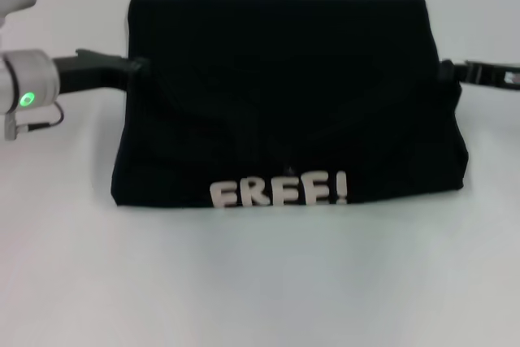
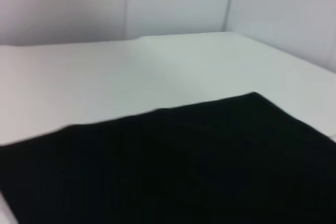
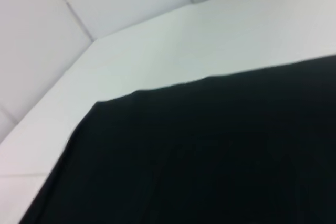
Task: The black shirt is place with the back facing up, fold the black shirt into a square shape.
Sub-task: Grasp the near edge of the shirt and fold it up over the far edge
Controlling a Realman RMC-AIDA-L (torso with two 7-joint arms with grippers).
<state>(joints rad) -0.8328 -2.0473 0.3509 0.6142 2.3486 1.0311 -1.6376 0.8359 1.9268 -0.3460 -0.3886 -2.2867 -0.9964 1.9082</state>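
The white letters curl over the shirt's near edge (image 1: 279, 204). Both my grippers should pull the cloth back toward the shirt's far edge until the whole word is flat.
The black shirt (image 1: 284, 95) lies on the white table as a wide folded rectangle. White letters reading "FREE!" (image 1: 279, 191) show along its near edge. My left gripper (image 1: 136, 67) meets the shirt's left edge near the far corner. At the shirt's right edge, at about the same height, is my right gripper (image 1: 448, 71). Both tips blend into the dark cloth. The left wrist view shows the shirt (image 2: 184, 166) from the side, partly held up off the table by the grippers. In the right wrist view the shirt (image 3: 210, 150) fills most of the picture.
The white table (image 1: 260, 282) stretches around the shirt, with bare surface toward me and beyond the shirt's far edge. White walls (image 2: 173, 3) rise behind the table's far side.
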